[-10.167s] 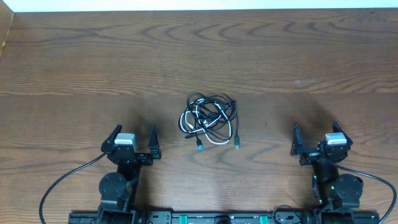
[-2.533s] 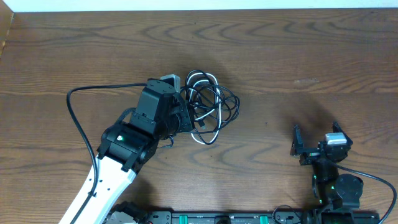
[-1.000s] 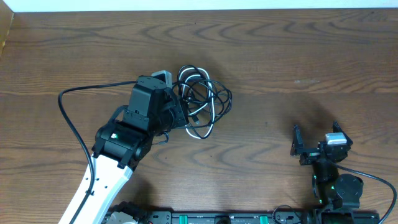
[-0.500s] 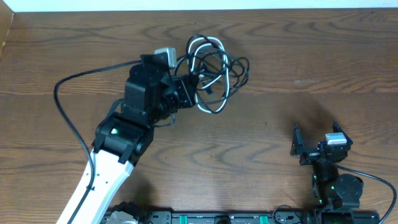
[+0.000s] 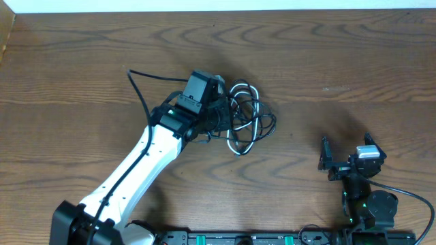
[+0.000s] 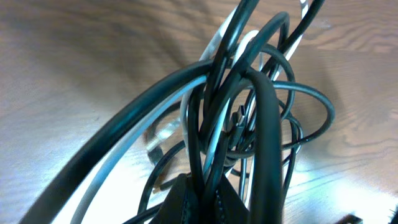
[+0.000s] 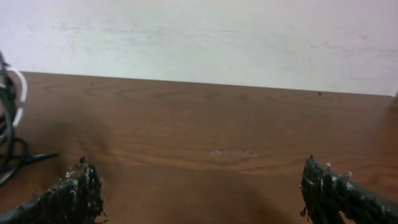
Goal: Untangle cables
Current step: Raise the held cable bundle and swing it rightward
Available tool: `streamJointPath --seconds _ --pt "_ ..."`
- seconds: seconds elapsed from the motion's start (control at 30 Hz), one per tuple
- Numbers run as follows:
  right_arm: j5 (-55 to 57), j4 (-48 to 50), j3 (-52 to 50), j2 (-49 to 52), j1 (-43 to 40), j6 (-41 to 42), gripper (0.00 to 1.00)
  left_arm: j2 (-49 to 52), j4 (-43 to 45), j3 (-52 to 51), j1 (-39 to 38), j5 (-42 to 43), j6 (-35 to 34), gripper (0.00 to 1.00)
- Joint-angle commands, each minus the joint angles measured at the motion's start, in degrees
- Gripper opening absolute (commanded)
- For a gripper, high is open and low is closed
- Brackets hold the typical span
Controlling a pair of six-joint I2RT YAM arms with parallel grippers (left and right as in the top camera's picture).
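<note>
The black and white cables hang in a clumped tangle (image 5: 245,119) from my left gripper, so I should shake the cables back and forth to loosen the loops (image 5: 266,124).
The cables (image 5: 248,121) are a tangled bunch of thin black cords and one white cord, hanging from my left gripper (image 5: 216,116) near the table's middle. In the left wrist view the cables (image 6: 249,106) fill the frame, and my left gripper (image 6: 208,190) is shut on a few black strands at the bottom edge. My right gripper (image 5: 345,144) stands open at the right front, far from the bunch, with nothing between its fingers (image 7: 78,190). In the right wrist view a bit of the cables (image 7: 9,124) shows at the far left edge.
The brown wooden table (image 5: 327,54) runs to a pale wall at the back. My left arm (image 5: 136,170) stretches diagonally from the front left. A thick black arm cable (image 5: 139,88) loops above it.
My left arm has swung right and turned its wrist, carrying the bunch from a raised spot further back to the right and nearer the front. The right arm has not moved.
</note>
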Motion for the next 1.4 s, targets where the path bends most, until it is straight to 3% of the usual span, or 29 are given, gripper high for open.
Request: streamJointPath --seconds 0.0,0.13,0.23,0.3,0.37,0.43,0.6,0.9,1.37 --pt "0.5 -0.2 -0.1 -0.4 -0.2 0.6 0.99 0.3 3.7 0.4 -0.2 10.8 -0.4 0.07" --pt "0.5 -0.2 -0.1 -0.4 -0.3 0.6 0.99 0.3 10.4 0.4 -1.7 18.7 0.0 0.07" --pt "0.5 -0.2 -0.1 -0.4 -0.3 0.5 0.99 0.6 8.9 0.4 -4.2 18.1 10.7 0.08" --pt "0.5 -0.2 -0.1 -0.4 -0.2 0.6 0.99 1.1 3.6 0.4 -5.9 12.3 19.7 0.08" --pt "0.5 -0.2 -0.1 -0.4 -0.2 0.6 0.99 1.7 -1.1 0.4 -7.2 1.7 23.9 0.08" --pt "0.5 -0.2 -0.1 -0.4 -0.3 0.6 0.99 2.7 -4.2 0.4 -8.2 -7.9 23.0 0.08" --pt "0.5 -0.2 -0.1 -0.4 -0.3 0.6 0.99 3.3 -1.8 0.4 -9.2 0.8 21.2 0.08" --pt "0.5 -0.2 -0.1 -0.4 -0.2 0.6 0.99 3.3 2.2 0.6 -9.4 7.3 21.4 0.08" --pt "0.5 -0.2 -0.1 -0.4 -0.2 0.6 0.99 2.2 2.1 0.7 -4.0 7.1 20.4 0.08"
